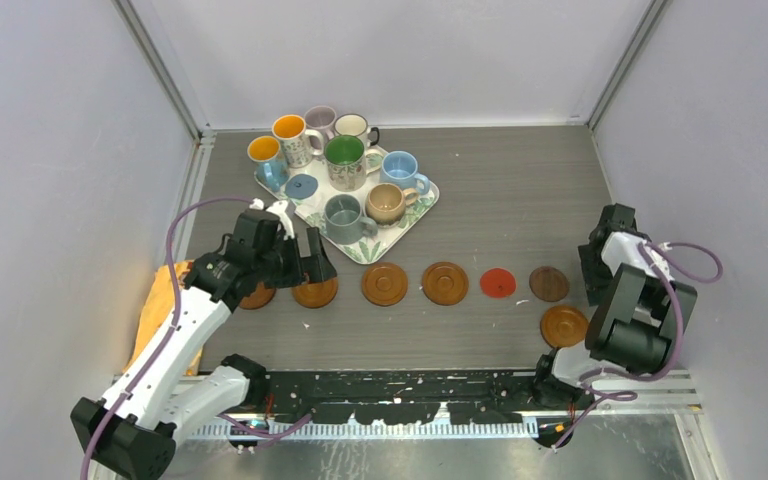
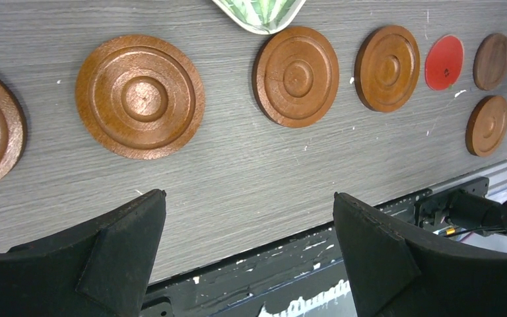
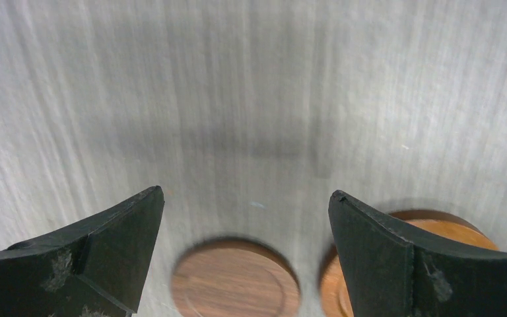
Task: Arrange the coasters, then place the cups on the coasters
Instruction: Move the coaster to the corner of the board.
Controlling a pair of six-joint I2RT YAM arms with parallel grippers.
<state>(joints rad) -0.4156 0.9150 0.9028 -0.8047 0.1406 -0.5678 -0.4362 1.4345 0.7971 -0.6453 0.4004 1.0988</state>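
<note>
I should bring my right gripper back and slide the end wooden coaster (image 1: 564, 326) into line (image 1: 577, 289) beside the dark brown coaster, because the end coaster is closer to me than the row of coasters.
Seven coasters lie in a loose row across the table: orange-brown wooden ones (image 1: 384, 284) (image 1: 445, 283) (image 1: 315, 292), a thin red one (image 1: 498, 283), a dark brown one (image 1: 549, 284) and another wooden one (image 1: 564, 326) nearer me. Several cups stand on the leaf-patterned tray (image 1: 420, 215), among them a green-inside cup (image 1: 344, 152), a light blue cup (image 1: 400, 168) and a tan cup (image 1: 386, 203). My left gripper (image 1: 305, 258) (image 2: 249, 195) hovers open over the row's left end, holding nothing. My right gripper (image 1: 598, 268) (image 3: 245, 193) stands open and empty beside the dark brown coaster (image 3: 234, 281).
A yellow cloth (image 1: 165, 300) lies at the table's left edge under my left arm. A small blue disc (image 1: 301, 186) sits on the tray among the cups. Walls enclose the table on the left, back and right. A black rail (image 1: 410, 395) runs along the near edge.
</note>
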